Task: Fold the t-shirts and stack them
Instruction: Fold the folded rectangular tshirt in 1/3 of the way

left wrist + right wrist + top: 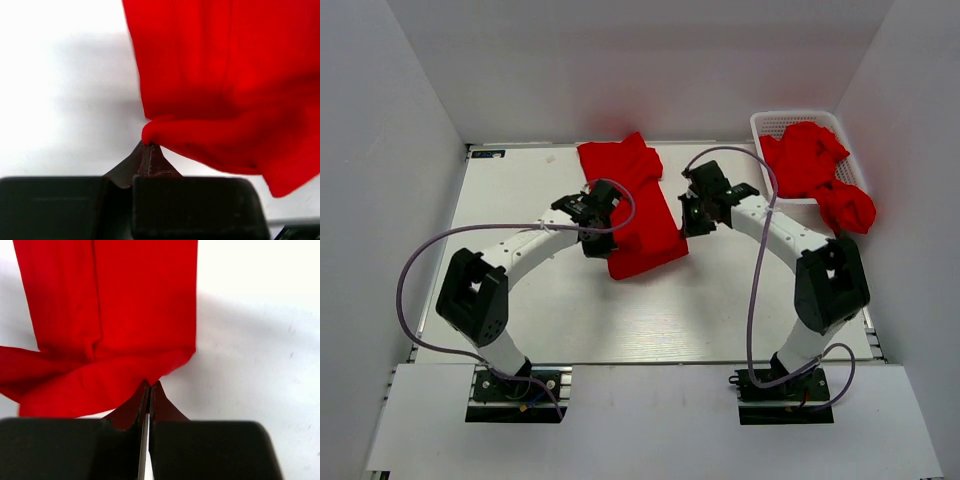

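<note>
The lifted end's corners line up with the t-shirt's edges. My left gripper should keep going over the t-shirt and let go once the fold lies flat.
A red t-shirt, partly folded into a long strip, lies on the white table between my two arms. My left gripper is at its left edge, shut on a pinched fold of the cloth; the gripper shows in the left wrist view. My right gripper is at the shirt's right edge, shut on a lifted cloth edge; the gripper shows in the right wrist view. More red t-shirts lie crumpled in the basket.
A white mesh basket stands at the back right corner, and one red shirt hangs over its near edge. White walls close in the table on the left, back and right.
</note>
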Robot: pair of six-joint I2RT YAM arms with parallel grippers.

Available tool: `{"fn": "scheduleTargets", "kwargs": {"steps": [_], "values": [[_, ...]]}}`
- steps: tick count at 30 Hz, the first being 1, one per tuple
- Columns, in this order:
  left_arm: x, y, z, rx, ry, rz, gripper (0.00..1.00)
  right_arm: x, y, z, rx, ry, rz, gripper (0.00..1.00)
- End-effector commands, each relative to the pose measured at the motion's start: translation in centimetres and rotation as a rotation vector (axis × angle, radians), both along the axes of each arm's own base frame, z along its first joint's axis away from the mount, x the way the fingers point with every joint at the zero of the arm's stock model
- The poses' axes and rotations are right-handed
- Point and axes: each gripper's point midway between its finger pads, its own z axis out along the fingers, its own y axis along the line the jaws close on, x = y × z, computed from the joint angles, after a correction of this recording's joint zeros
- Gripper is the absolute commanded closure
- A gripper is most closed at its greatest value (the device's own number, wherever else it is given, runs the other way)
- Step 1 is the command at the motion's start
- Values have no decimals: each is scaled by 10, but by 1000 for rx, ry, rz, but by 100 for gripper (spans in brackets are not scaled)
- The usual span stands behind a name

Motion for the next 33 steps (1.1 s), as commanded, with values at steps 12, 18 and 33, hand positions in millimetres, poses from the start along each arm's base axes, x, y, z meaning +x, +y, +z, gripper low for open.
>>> {"fn": "scheduleTargets", "kwargs": {"steps": [12,18,33], "values": [[118,27,52,-31,-313,51,100,94,25,21,13,-54,8,100],[151,19,62,-47,-411,-32,100,118,30,20,60,-53,11,100],[200,46,42,-21,-448,-5,100,168,32,12,167,-107,10,100]]}}
